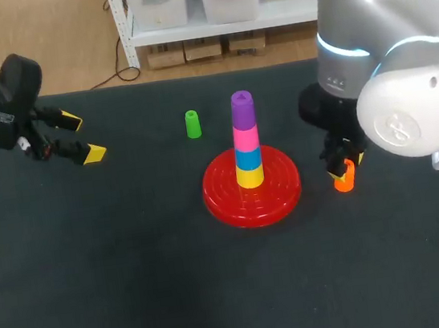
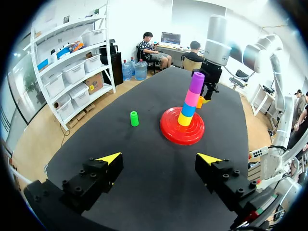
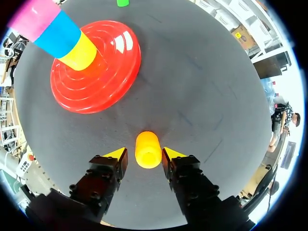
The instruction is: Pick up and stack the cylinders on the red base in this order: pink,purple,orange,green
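Note:
The purple cylinder [image 1: 242, 111] looks taller than the pink one below it. The orange cylinder [image 1: 344, 177] will slide down over the purple cylinder's top when I lower the orange one.
On the red base [image 1: 224, 196] stands a stack of yellow, blue, pink and, topmost, a purple cylinder [image 1: 243, 111]. To the right of the base an orange cylinder [image 1: 344, 177] stands upright on the table. My right gripper [image 3: 144, 153] is lowered around the orange cylinder [image 3: 147, 149], open, with a thin gap showing at one finger. A green cylinder [image 1: 192, 125] stands alone to the left of the stack, toward the back. My left gripper [image 1: 78, 138] hangs open at the far left, holding nothing, and looks toward the base [image 2: 168, 130] and the green cylinder [image 2: 134, 118].
The table is a dark mat [image 1: 139, 288] with bare room in front of the base and on the left. My right arm's bulky white body [image 1: 401, 67] stands over the table's right side.

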Action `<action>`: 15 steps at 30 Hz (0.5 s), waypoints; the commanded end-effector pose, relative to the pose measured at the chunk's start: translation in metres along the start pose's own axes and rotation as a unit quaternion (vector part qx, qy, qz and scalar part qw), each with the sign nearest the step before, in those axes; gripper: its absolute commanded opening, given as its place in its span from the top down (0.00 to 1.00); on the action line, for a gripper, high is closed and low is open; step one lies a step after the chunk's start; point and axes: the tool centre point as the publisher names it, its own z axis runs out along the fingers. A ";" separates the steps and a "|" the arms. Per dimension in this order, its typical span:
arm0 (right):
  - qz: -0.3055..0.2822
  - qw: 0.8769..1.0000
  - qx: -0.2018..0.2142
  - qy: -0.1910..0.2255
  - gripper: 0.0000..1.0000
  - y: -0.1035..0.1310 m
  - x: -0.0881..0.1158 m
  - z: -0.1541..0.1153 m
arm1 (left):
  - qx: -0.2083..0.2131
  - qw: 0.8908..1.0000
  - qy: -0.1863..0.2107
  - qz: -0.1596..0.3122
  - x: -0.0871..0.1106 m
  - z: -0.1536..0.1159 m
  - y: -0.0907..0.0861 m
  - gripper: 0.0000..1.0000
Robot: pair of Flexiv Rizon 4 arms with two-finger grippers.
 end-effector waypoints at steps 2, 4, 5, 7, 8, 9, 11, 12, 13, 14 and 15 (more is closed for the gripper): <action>0.002 1.000 0.002 0.002 0.58 -0.002 -0.001 0.001 | 0.001 1.000 -0.003 0.001 0.002 0.000 0.000 0.00; 0.007 1.000 0.003 0.005 0.85 -0.004 0.000 0.002 | 0.001 1.000 -0.003 0.001 0.002 0.000 0.000 0.00; 0.008 1.000 0.003 0.005 1.00 -0.005 0.001 0.002 | 0.001 1.000 -0.003 0.001 0.002 0.000 0.000 0.00; 0.013 1.000 0.003 0.003 1.00 -0.006 0.002 -0.001 | 0.001 1.000 -0.003 0.001 0.002 0.000 0.000 0.00; 0.016 1.000 0.002 0.000 1.00 -0.007 0.001 -0.006 | 0.001 1.000 -0.003 0.001 0.002 0.000 0.000 0.00; 0.017 1.000 0.002 -0.003 1.00 -0.007 0.001 -0.011 | 0.001 1.000 -0.003 0.001 0.002 0.000 0.000 0.00; 0.018 1.000 0.000 -0.014 1.00 -0.007 -0.001 -0.030 | 0.001 1.000 -0.003 0.001 0.002 0.000 0.000 0.00; 0.017 1.000 0.001 -0.017 1.00 -0.006 -0.002 -0.040 | 0.001 1.000 -0.003 0.001 0.002 0.000 0.000 0.00; 0.015 1.000 -0.004 -0.021 1.00 -0.006 -0.004 -0.052 | 0.001 1.000 -0.003 0.001 0.002 0.000 0.000 0.00; 0.010 1.000 -0.007 -0.029 1.00 -0.004 -0.006 -0.067 | 0.001 1.000 -0.003 0.001 0.002 0.000 0.000 0.00; 0.004 0.999 -0.008 -0.031 1.00 -0.002 -0.008 -0.081 | 0.001 1.000 -0.003 0.001 0.002 0.000 0.000 0.00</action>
